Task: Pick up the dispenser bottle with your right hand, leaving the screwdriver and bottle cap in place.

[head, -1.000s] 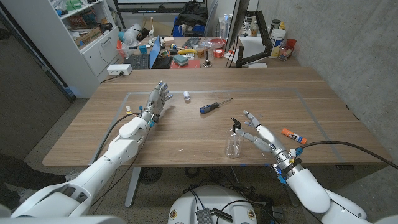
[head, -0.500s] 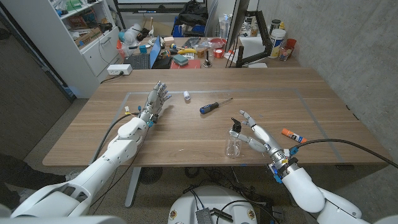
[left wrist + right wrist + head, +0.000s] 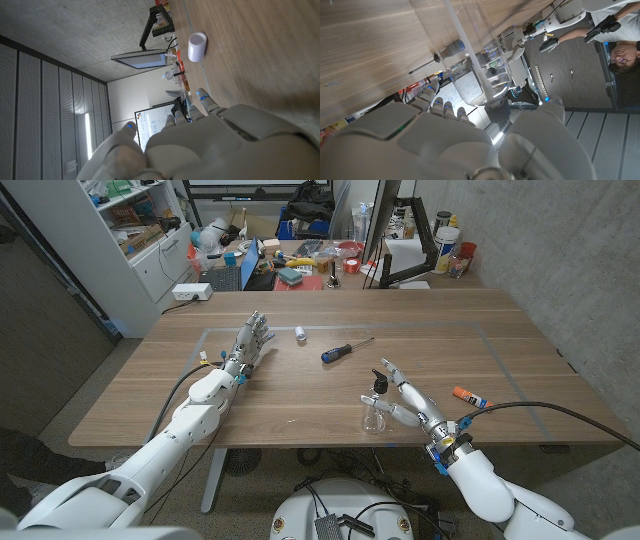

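The clear dispenser bottle [image 3: 374, 416] will be empty when the robot lifts it, because only a pale tube [image 3: 469, 45] can be seen through the bottle's see-through sides.
The clear dispenser bottle [image 3: 376, 414] with a black pump top stands upright near the table's front edge. My right hand [image 3: 410, 402] is against its right side, fingers spread, with the thumb in front of the bottle and the other fingers reaching past the pump. In the right wrist view the bottle [image 3: 470, 55] rises between thumb and fingers of my right hand [image 3: 445, 142], with no closed grip showing. The blue-handled screwdriver [image 3: 343, 350] and the white bottle cap [image 3: 300, 334] lie farther back. My left hand [image 3: 250, 343] lies stretched out left of the cap [image 3: 197, 47], holding nothing.
An orange glue stick [image 3: 470, 397] lies right of my right hand, beside its cable. Cluttered benches, a shelf and a monitor arm stand behind the table's far edge. A person [image 3: 615, 35] shows in the right wrist view.
My right hand has slid left toward the bottle until its thumb and fingers reach around it. The bottle, screwdriver, cap and left hand have not moved.
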